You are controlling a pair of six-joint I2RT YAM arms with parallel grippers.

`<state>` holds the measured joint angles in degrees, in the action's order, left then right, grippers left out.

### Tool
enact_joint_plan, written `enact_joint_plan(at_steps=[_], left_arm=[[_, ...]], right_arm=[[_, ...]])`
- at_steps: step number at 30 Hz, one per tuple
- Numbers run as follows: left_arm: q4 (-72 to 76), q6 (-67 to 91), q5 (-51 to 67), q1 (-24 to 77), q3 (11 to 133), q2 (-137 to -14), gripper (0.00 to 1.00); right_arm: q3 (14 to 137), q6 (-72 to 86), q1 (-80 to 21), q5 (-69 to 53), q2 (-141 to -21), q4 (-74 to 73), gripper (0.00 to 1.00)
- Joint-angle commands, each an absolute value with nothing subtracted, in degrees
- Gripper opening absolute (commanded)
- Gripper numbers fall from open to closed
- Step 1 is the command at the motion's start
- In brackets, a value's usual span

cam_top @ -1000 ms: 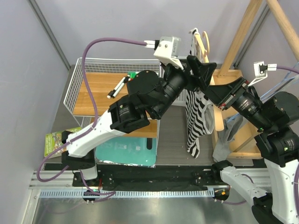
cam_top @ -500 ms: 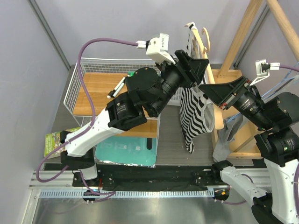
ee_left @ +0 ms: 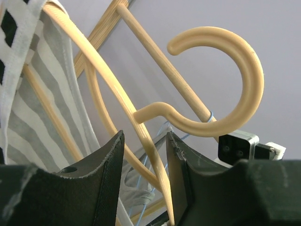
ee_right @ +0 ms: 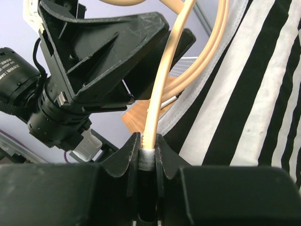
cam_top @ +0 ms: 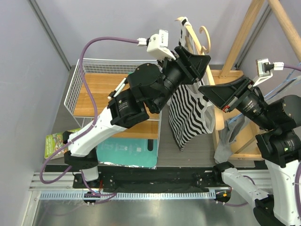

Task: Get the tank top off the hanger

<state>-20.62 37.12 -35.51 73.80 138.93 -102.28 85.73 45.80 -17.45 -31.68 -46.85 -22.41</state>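
Observation:
The hanger's lower arm (ee_right: pixel 151 126) is pinched in my right gripper, so my left gripper should hold the hanger (ee_left: pixel 147 142) under its hook while my right gripper grabs the tank top's strap.
The black-and-white zebra-striped tank top (cam_top: pixel 188 110) hangs on a pale wooden hanger (cam_top: pixel 192 35), one strap over its upper end. My left gripper (cam_top: pixel 195 61) is up at the hanger's neck. In the left wrist view its jaws (ee_left: pixel 145 141) stand apart with a thin hanger arm (ee_left: pixel 141 117) passing between them, below the hook (ee_left: pixel 235 56); the striped fabric (ee_left: pixel 28 117) is at the left. My right gripper (cam_top: pixel 207 92) is shut on the hanger's lower arm (ee_right: pixel 162 84). In the right wrist view (ee_right: pixel 146 141) the pale hanger arm sits in the jaws, with the tank top (ee_right: pixel 244 94) beside it.
A white wire basket (cam_top: pixel 77 80) with a wooden shelf (cam_top: pixel 99 92) and a marker (cam_top: pixel 120 87) stands at the left. A teal item (cam_top: pixel 127 150) and a green packet (cam_top: pixel 56 143) lie lower left. A wooden rack frame (cam_top: pixel 244 33) and grey cloth (cam_top: pixel 230 136) are at the right.
My left gripper has moved up and to the left. The hanger has tilted leftward and the tank top's lower part has swung left. The right gripper keeps its hold.

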Motion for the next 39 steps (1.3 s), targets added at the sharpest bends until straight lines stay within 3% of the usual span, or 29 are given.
enact_joint_plan(at_steps=[1,7,11,14,20,32,39], left_arm=[[-18.28,38.58,-32.88,72.95,141.05,-103.53,0.41],[-18.28,41.92,-29.18,70.32,138.87,-103.10,0.36],[-17.32,43.50,-26.29,69.17,138.60,-103.09,0.14],[-16.61,44.12,-25.67,69.17,138.78,-103.53,0.00],[-16.61,47.02,-23.47,68.20,138.96,-104.68,0.00],[-21.97,52.73,-15.48,64.16,139.31,-102.48,0.00],[-23.46,53.35,-11.34,62.58,139.22,-101.43,0.00]], right_arm=[[84.21,47.37,-17.49,-35.33,-46.76,-13.72,0.01],[83.67,47.55,-17.58,-36.47,-46.58,-13.45,0.01],[84.29,45.89,-17.58,-34.64,-46.58,-15.99,0.02],[84.64,44.65,-17.58,-32.96,-46.49,-18.45,0.09],[86.66,43.68,-17.67,-29.37,-46.06,-22.23,0.17],[87.89,36.58,-17.58,-21.71,-44.47,-34.18,0.53],[91.84,31.47,-17.49,-21.71,-45.44,-38.40,0.67]])
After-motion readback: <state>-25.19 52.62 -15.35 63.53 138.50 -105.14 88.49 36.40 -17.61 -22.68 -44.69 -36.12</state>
